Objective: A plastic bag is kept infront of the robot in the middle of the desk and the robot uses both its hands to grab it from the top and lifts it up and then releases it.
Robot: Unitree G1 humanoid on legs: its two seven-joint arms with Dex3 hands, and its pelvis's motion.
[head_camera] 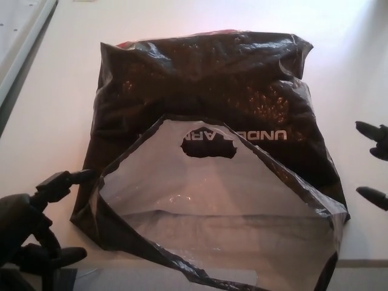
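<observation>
My grippers will make the bag's opening (218, 206) narrow and fold inward when they grip both sides of the bag and lift, because the plastic bag's thin rim (290, 178) hangs open loosely.
A dark plastic bag (206, 91) with white lettering lies in the middle of the pale desk (54, 121), its mouth gaping toward me and showing a grey lining (212, 200) with a handle cutout. My left hand (36, 221) is at the lower left, fingers spread, one fingertip (82, 176) touching or nearly touching the bag's left rim. My right hand (374, 163) shows only as two fingertips at the right edge, apart from the bag and spread. Neither hand holds anything.
A light panel or tray edge (24, 36) runs along the far left. The desk's front edge passes under the bag's mouth, which hangs over it.
</observation>
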